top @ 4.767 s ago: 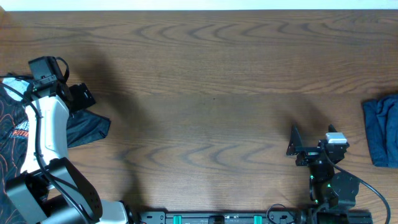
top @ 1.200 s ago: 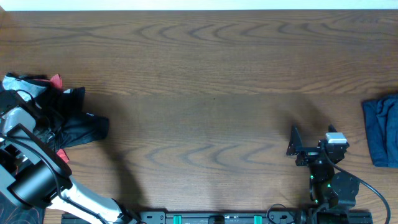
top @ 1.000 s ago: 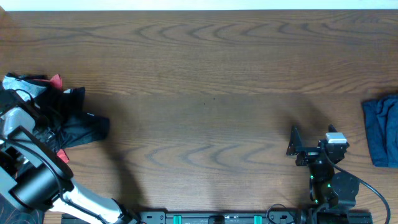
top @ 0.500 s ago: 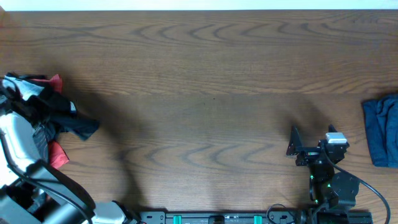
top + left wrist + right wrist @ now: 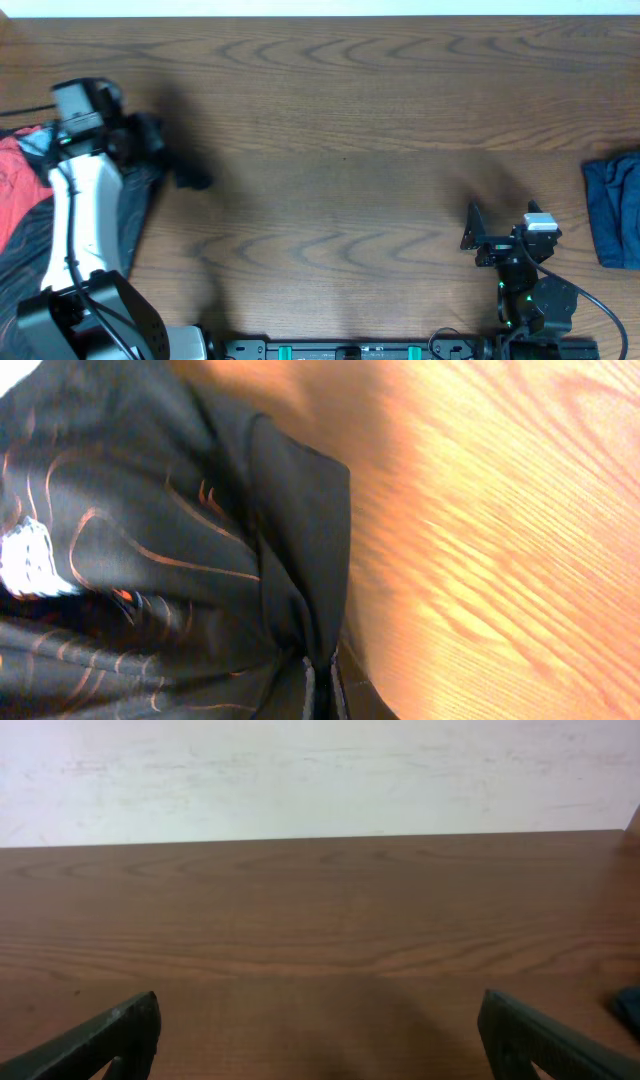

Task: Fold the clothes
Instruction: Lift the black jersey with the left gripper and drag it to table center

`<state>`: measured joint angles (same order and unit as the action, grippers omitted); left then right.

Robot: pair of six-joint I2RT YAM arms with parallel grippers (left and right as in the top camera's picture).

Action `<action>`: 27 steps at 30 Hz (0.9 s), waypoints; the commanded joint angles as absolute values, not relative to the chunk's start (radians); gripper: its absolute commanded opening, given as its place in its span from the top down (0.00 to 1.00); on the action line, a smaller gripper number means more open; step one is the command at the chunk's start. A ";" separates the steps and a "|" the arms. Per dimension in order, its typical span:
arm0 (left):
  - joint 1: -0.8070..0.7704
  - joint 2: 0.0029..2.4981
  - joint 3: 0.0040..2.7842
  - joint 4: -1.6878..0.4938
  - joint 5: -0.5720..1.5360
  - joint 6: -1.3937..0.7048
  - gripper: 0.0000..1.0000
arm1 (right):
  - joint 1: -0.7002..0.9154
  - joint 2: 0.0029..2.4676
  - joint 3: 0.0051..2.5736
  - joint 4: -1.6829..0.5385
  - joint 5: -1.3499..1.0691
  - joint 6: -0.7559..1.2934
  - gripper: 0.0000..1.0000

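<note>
The table's middle (image 5: pixel 345 180) is clear and a fold of the black jersey (image 5: pixel 305 555) is pinched in my left gripper, so I should go on pulling until the jersey lies there.
The clothes are a black jersey (image 5: pixel 137 212) with thin orange lines, stretched from the table's left edge with a separate red cloth beside it. My left gripper (image 5: pixel 150 140) is shut on a fold of it. In the left wrist view the black jersey (image 5: pixel 180 550) is pinched between the fingers (image 5: pixel 320 695) near the bottom edge, and a white patch (image 5: pixel 30 555) shows at the left. My right gripper (image 5: pixel 478 232) rests near the front right of the table, open and holding nothing; its fingertips (image 5: pixel 110 1040) stand wide apart over bare wood.
A crumpled blue cloth (image 5: pixel 612 210) lies at the table's right edge. The wooden table (image 5: pixel 340 130) stretches between the two arms. A pale wall (image 5: pixel 320 770) rises behind the far edge.
My left arm has swung up and to the right from the left edge, carrying the pinched jersey with it; the jersey now hangs stretched under the arm. The right arm has not moved.
</note>
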<state>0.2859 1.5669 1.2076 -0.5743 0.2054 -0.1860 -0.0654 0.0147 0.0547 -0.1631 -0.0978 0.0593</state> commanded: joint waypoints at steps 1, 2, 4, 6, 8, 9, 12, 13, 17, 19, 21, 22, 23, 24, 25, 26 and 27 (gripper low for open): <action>0.208 1.548 1.217 -0.554 0.228 -0.205 0.94 | -0.072 0.007 0.047 -0.162 -0.102 0.047 0.01; 0.187 1.548 1.217 -0.547 0.228 -0.205 0.94 | -0.072 0.007 0.047 -0.162 -0.102 0.047 0.01; 0.150 1.548 1.217 -0.535 0.228 -0.205 0.94 | -0.072 0.007 0.047 -0.162 -0.102 0.047 0.01; 0.117 1.548 1.217 -0.526 0.228 -0.205 0.94 | -0.072 0.007 0.047 -0.162 -0.102 0.047 0.01; 0.080 1.548 1.217 -0.519 0.228 -0.205 0.94 | -0.072 0.007 0.047 -0.162 -0.102 0.047 0.01; 0.061 1.549 1.217 -0.518 0.228 -0.204 0.94 | -0.072 0.007 0.047 -0.162 -0.102 0.047 0.01; -0.009 1.549 1.217 -0.512 0.228 -0.204 0.94 | -0.072 0.007 0.047 -0.162 -0.102 0.047 0.01; -0.033 1.549 1.217 -0.508 0.228 -0.204 0.94 | -0.072 0.007 0.047 -0.162 -0.102 0.047 0.01; -0.136 1.557 1.217 -0.452 0.228 -0.204 0.95 | -0.072 0.007 0.047 -0.162 -0.102 0.047 0.01; -0.185 1.571 1.217 -0.419 0.228 -0.204 0.94 | -0.072 0.007 0.047 -0.162 -0.102 0.047 0.01; -0.240 1.591 1.217 -0.393 0.228 -0.205 0.94 | -0.072 0.007 0.047 -0.162 -0.102 0.047 0.01; -0.265 1.603 1.217 -0.382 0.228 -0.205 0.94 | -0.072 0.007 0.047 -0.162 -0.102 0.047 0.01; -0.291 1.616 1.217 -0.373 0.228 -0.205 0.94 | -0.072 0.007 0.047 -0.162 -0.102 0.047 0.01; -0.317 1.630 1.217 -0.362 0.229 -0.206 0.94 | -0.072 0.007 0.047 -0.162 -0.102 0.047 0.01; -0.344 1.645 1.217 -0.351 0.229 -0.208 0.94 | -0.072 0.007 0.047 -0.162 -0.102 0.047 0.01; -0.371 1.662 1.217 -0.341 0.229 -0.208 0.94 | -0.072 0.007 0.047 -0.162 -0.102 0.047 0.01; -0.398 1.678 1.217 -0.331 0.229 -0.209 0.94 | -0.072 0.007 0.047 -0.162 -0.102 0.047 0.01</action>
<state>-0.3370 1.6291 1.2076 -0.3458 0.2157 -0.1989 -0.0654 0.0147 0.0547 -0.1631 -0.0978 0.0593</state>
